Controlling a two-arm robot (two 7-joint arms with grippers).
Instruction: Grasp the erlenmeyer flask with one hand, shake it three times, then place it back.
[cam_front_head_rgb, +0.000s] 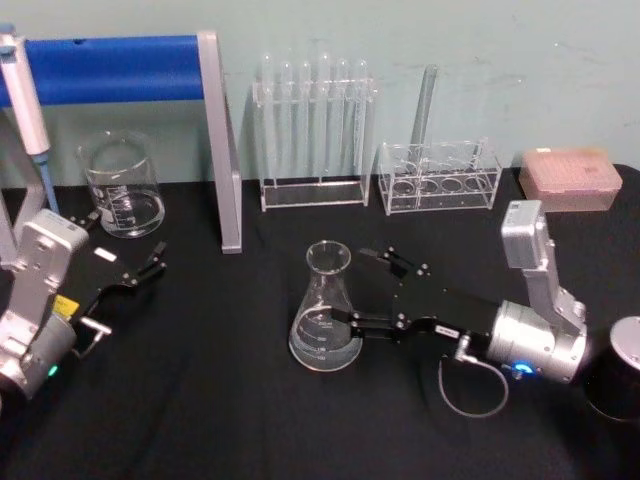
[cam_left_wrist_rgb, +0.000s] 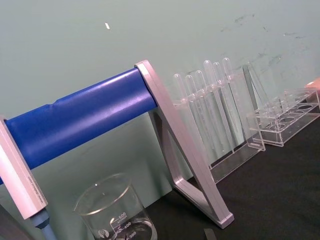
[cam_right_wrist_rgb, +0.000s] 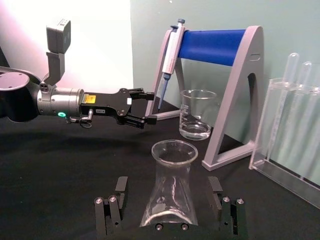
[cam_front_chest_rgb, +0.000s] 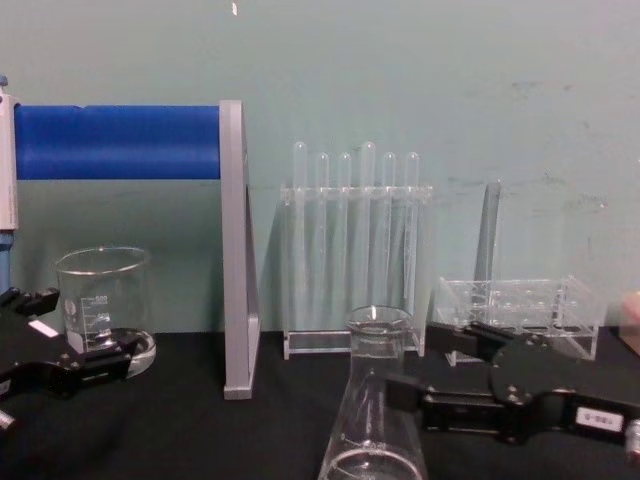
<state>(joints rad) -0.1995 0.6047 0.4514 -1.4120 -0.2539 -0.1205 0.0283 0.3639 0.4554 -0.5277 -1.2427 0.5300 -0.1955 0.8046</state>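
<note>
I should expect clear liquid to slosh in the bottom of the erlenmeyer flask (cam_front_chest_rgb: 373, 405) when I shake it, because a pale oval line (cam_front_chest_rgb: 376, 463) shows low inside the flask.
The erlenmeyer flask (cam_front_head_rgb: 325, 312), clear glass with a wide base and narrow neck, stands upright on the black table near the middle. My right gripper (cam_front_head_rgb: 352, 288) reaches in from the right and is open, one finger on each side, level with the flask's neck and upper part. In the right wrist view the flask (cam_right_wrist_rgb: 169, 192) sits between the two fingers (cam_right_wrist_rgb: 120, 186), with a gap on both sides. The chest view shows the flask (cam_front_chest_rgb: 374, 420) low at centre and the right gripper (cam_front_chest_rgb: 428, 368) beside it. My left gripper (cam_front_head_rgb: 120, 242) is open at the left, near a beaker, holding nothing.
A glass beaker (cam_front_head_rgb: 122, 185) stands at the back left under a blue-barred pipette stand (cam_front_head_rgb: 220, 140), which holds a pipette (cam_front_head_rgb: 25, 100). A test tube rack (cam_front_head_rgb: 315, 130), a second clear rack (cam_front_head_rgb: 440, 175) and a pink box (cam_front_head_rgb: 570, 178) line the back wall.
</note>
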